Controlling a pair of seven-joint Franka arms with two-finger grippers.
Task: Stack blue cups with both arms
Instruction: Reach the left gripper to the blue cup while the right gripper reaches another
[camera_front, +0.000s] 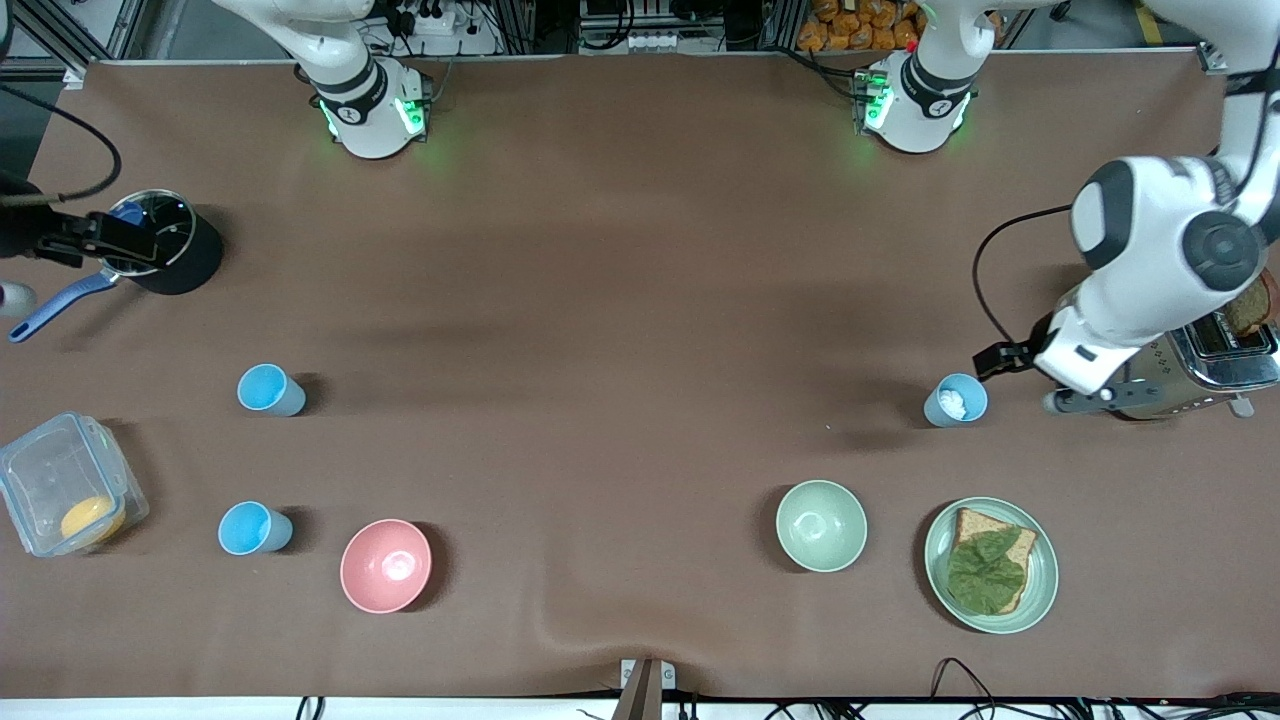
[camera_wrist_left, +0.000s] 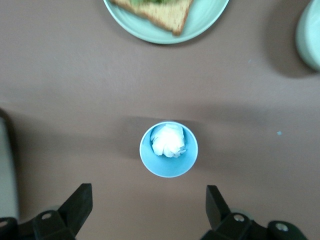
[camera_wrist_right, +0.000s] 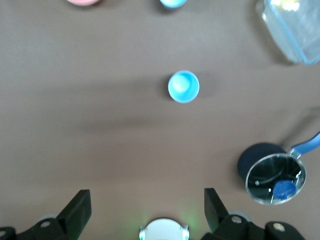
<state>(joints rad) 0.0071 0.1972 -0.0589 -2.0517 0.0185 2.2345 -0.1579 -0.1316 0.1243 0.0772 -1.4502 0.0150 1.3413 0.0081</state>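
My gripper will take the crumpled white wad (camera_front: 951, 403) along inside when it carries the cup, because the wad sits below the rim of the paler cup (camera_front: 967, 379).
Three blue cups stand upright on the brown table. Two sky-blue cups (camera_front: 270, 389) (camera_front: 254, 528) are toward the right arm's end. A paler cup (camera_front: 955, 400) with a crumpled white wad inside is toward the left arm's end. My left gripper (camera_front: 1062, 402) is open and empty, up in the air beside that cup, which shows just ahead of its fingers in the left wrist view (camera_wrist_left: 169, 149). My right gripper (camera_wrist_right: 147, 210) is open and empty, high over the table, and only its edge shows in the front view (camera_front: 15, 298). Its view shows one sky-blue cup (camera_wrist_right: 183, 86) well ahead.
A black pot with a glass lid (camera_front: 165, 245) and a clear container (camera_front: 65, 495) are at the right arm's end. A pink bowl (camera_front: 386, 565), a pale green bowl (camera_front: 821, 525), a plate with toast and a leaf (camera_front: 1040, 590) and a toaster (camera_front: 1215, 365) also stand on the table.
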